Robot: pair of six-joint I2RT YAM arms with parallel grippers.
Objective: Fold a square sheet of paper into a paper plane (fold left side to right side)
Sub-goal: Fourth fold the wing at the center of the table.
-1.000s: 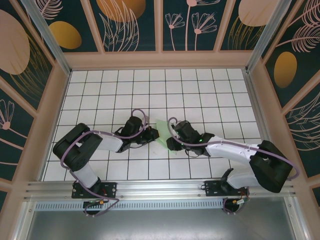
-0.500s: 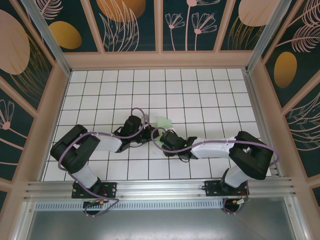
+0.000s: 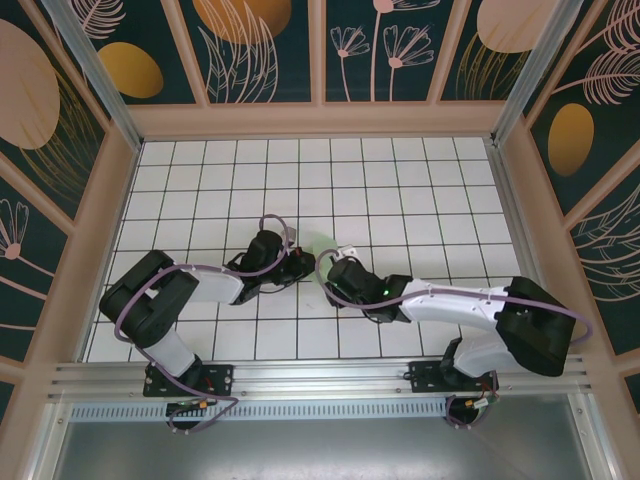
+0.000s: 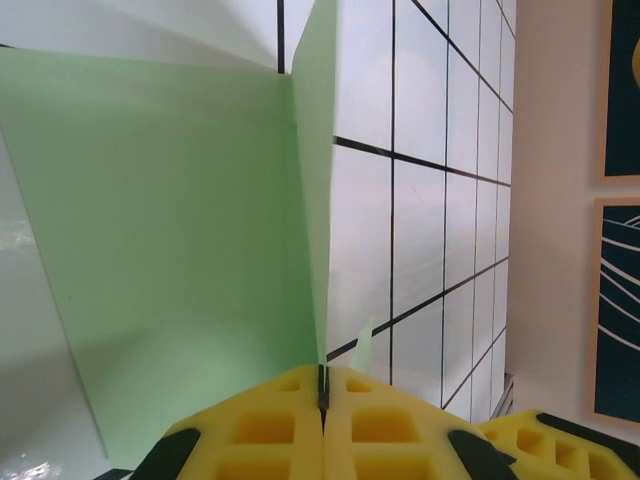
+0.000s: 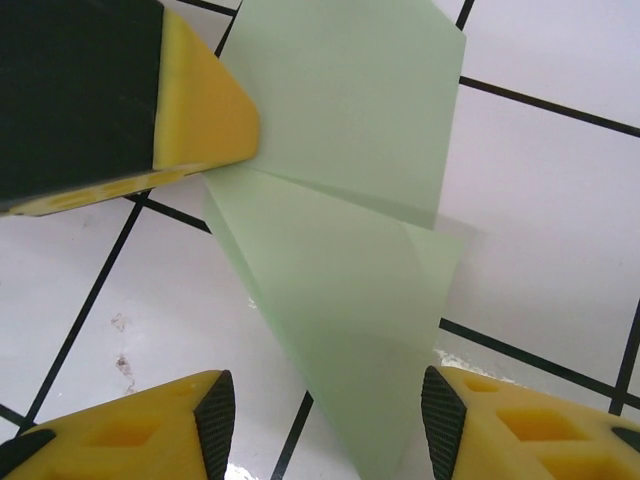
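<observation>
The lower flap stands loose past where my left gripper holds the paper's creased edge. Next, my right gripper pinches the flap's tip before my left gripper backs away.
The square sheet of paper is pale green and folded into a creased shape with two flaps, in the middle of the tiled table. My left gripper reaches it from the left. In the left wrist view my left gripper is shut on the paper's upright creased edge. My right gripper comes from the right. In the right wrist view it stands open, its yellow fingers either side of the paper's lower flap without touching it. The left gripper's yellow finger shows at the upper left there.
The white grid tabletop stretches free toward the far side. Wooden side walls with patterned panels enclose it. A metal rail runs along the near edge by the arm bases.
The right gripper's jaws have spread wider and the right arm has shifted around the paper. The paper has moved slightly toward the far side. The left gripper keeps its hold.
</observation>
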